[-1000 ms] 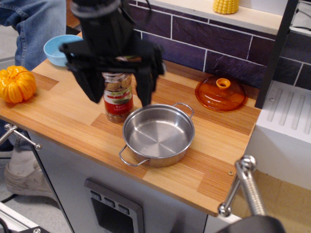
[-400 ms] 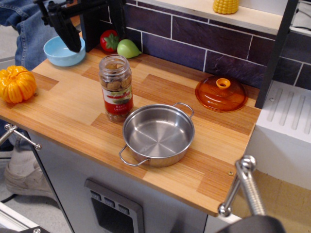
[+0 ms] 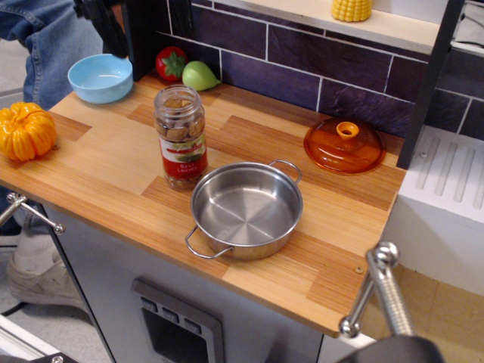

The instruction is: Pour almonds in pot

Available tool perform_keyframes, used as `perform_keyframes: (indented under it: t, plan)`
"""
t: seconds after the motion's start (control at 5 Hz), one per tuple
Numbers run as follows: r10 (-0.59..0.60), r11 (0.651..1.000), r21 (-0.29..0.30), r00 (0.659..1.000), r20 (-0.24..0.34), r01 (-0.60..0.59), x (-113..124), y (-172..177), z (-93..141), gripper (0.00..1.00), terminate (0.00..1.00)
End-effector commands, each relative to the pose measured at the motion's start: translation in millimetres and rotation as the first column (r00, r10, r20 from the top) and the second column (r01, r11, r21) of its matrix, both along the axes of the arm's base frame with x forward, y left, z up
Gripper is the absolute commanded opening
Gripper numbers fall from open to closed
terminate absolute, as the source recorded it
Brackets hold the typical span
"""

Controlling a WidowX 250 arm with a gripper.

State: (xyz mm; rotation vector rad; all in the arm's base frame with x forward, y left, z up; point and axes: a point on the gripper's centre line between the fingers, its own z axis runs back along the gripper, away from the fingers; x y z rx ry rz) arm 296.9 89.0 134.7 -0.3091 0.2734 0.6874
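The almonds (image 3: 178,132) will slide to the jar's opening and fall out loose when I pour, because the jar's open rim (image 3: 178,96) shows above separate whole almonds.
The almonds (image 3: 178,132) are brown nuts inside a clear jar (image 3: 181,140) with a red-and-white label. The jar stands upright on the wooden counter, just left of the pot. The pot (image 3: 246,209) is a shallow shiny steel pot with two wire loop handles, and it is empty. My gripper (image 3: 145,29) is high at the top left edge of the view, far above and behind the jar. Its black fingers (image 3: 108,29) are spread apart and hold nothing. Most of it is cut off by the frame.
A light-blue bowl (image 3: 100,77) sits at the back left, with a toy tomato (image 3: 172,63) and a green pear (image 3: 200,76) against the tiled wall. An orange pumpkin (image 3: 26,131) is at the left edge, an orange glass lid (image 3: 345,146) at the back right. A person's legs (image 3: 45,38) stand at the left.
My gripper was open above the jar one second ago. It has risen and moved back to the upper left, leaving the jar standing where it was.
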Motion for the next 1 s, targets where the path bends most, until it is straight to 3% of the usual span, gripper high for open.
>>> perform_keyframes:
  t: [0.0, 0.2, 0.4, 0.8]
  plan:
    - [-0.039, 0.999, 0.009, 0.994, -0.101, 0.04, 0.5, 13.1, -17.7, 1.0, 0.0]
    - [-0.084, 0.996, 0.021, 0.986, -0.145, 0.088, -0.8, 14.9, -26.8, 1.0, 0.0]
    - [-0.053, 0.998, -0.043, 0.979, -0.195, 0.045, 6.9, 19.3, -34.3, 1.0, 0.0]
    - [0.016, 0.993, -0.106, 0.967, -0.254, -0.045, 30.4, 26.6, -43.5, 1.0, 0.0]
